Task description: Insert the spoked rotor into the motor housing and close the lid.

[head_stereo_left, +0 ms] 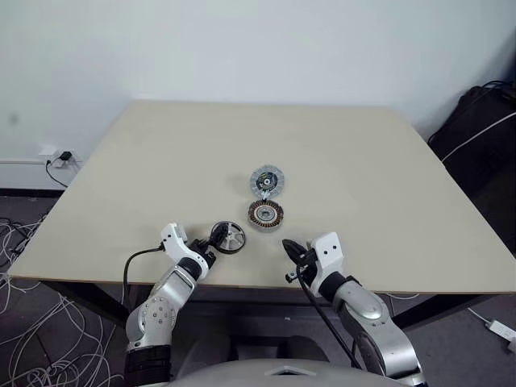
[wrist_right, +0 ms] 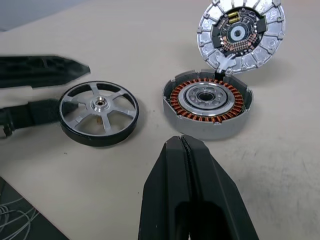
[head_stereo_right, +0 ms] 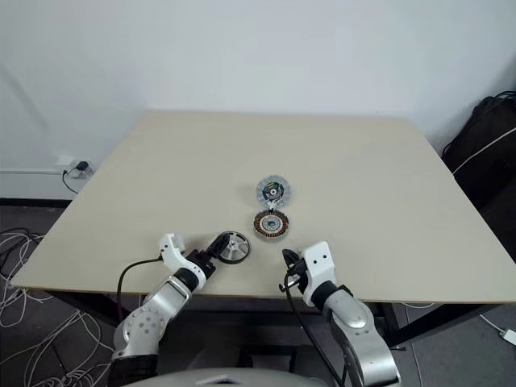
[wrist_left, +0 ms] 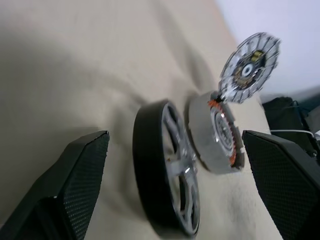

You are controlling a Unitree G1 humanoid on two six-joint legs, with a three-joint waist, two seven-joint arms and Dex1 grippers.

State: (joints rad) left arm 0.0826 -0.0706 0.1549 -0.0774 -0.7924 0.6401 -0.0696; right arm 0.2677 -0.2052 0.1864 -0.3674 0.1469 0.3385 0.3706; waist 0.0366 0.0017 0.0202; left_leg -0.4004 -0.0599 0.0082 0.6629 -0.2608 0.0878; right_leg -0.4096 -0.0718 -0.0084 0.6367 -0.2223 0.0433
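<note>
I expect the lid (head_stereo_left: 267, 180) to swing over the rotor when I close it, because it stands tilted from one small joint at the housing's rim (head_stereo_left: 265, 197).
The spoked rotor (wrist_right: 98, 112) lies flat on the table near its front edge, dark rim and silvery spokes up. My left gripper (wrist_left: 175, 140) is open, with one black finger (wrist_left: 75, 185) on each side of the rotor. Just beyond and to the right sits the motor housing (wrist_right: 207, 102), its copper windings showing. The lid (wrist_right: 242, 32) rests against the housing's far rim, ribbed face with the dark centre showing. My right gripper (wrist_right: 182, 145) is shut and empty, hovering in front of the housing.
The beige table (head_stereo_left: 161, 161) ends just under both wrists. Loose cables (head_stereo_left: 24, 355) lie on the floor at the left, near a wall socket (head_stereo_left: 58, 158). A dark bag (head_stereo_left: 480, 129) stands at the right.
</note>
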